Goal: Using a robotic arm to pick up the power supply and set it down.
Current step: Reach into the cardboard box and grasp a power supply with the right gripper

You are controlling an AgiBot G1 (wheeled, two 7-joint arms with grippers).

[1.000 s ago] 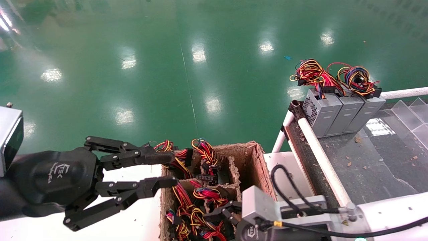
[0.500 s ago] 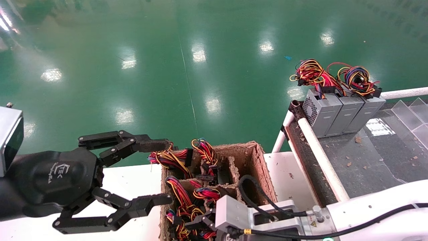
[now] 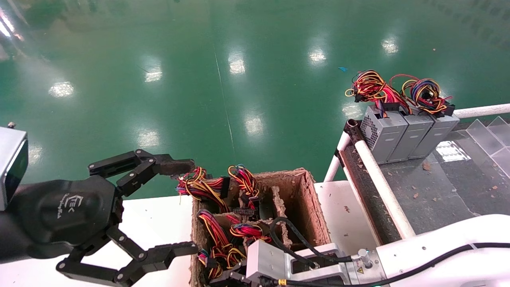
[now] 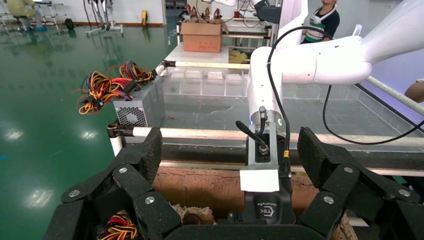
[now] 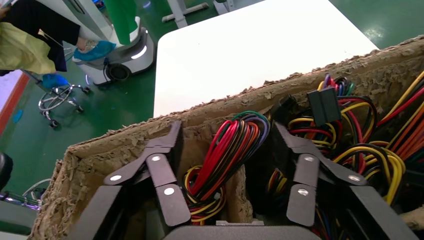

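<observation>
The power supply should come along and hang tilted under the wires (image 5: 229, 156) when I lift them, because the bundle runs gathered down (image 5: 205, 199) into the crate cell.
The robotic arm (image 3: 438, 247), white with a silver-grey wrist block (image 3: 271, 259), reaches down into a brown cardboard crate (image 3: 306, 199). My right gripper (image 5: 226, 127) is open, its two fingers standing either side of a thick bundle of red, yellow, blue and black wires (image 5: 220, 160) that belongs to the power supply in a crate cell. The supply's grey box is hidden below the wires. My left gripper (image 3: 189, 206) hangs wide open beside the crate's left wall, holding nothing.
Three grey boxes (image 3: 406, 133) with wire bundles stand in a row on the dark conveyor (image 3: 438, 191) at the right, behind a white rail (image 3: 378, 183). The crate holds several more wire bundles (image 3: 243, 181). It rests on a white table (image 3: 159, 215).
The right arm has slid left and lower into the crate. My left gripper's jaws have spread much wider apart.
</observation>
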